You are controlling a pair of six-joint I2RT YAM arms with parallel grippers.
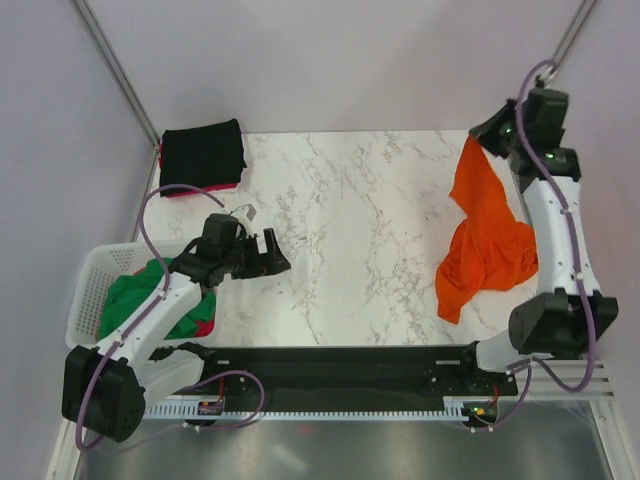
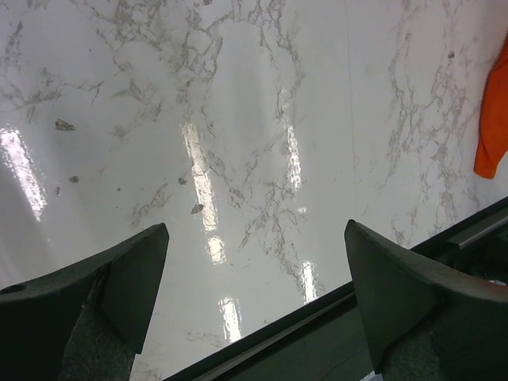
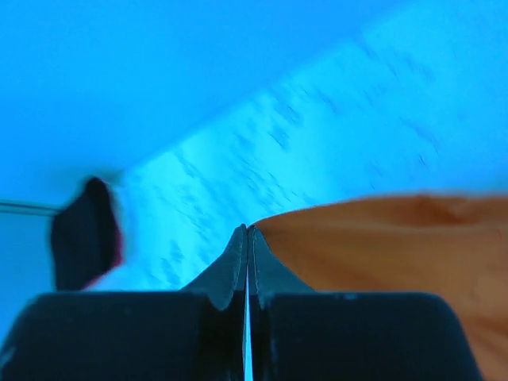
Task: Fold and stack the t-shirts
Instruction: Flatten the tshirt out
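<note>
My right gripper should swing the t-shirt's loose end (image 1: 452, 305) over so that my left gripper can take it before folding, because the orange t-shirt (image 1: 486, 252) is bunched up out of my left gripper's reach.
My right gripper (image 1: 482, 136) is raised at the back right and shut on a corner of the bright orange t-shirt (image 1: 487, 235), which hangs down and bunches on the marble table (image 1: 360, 220). In the right wrist view the jaws (image 3: 248, 232) are closed with the orange fabric (image 3: 397, 246) trailing off to the right. My left gripper (image 1: 279, 256) is open and empty over the table's left side; the left wrist view (image 2: 255, 238) shows only bare marble between the fingers. A folded black t-shirt (image 1: 203, 155) lies at the back left on a pink-red one (image 1: 176, 190). A green t-shirt (image 1: 140, 292) lies in the basket.
The white lattice basket (image 1: 88, 290) stands at the left edge of the table. A black rail (image 1: 330, 362) runs along the near edge. The black stack also shows in the right wrist view (image 3: 79, 234), and the orange t-shirt's edge shows in the left wrist view (image 2: 494, 119).
</note>
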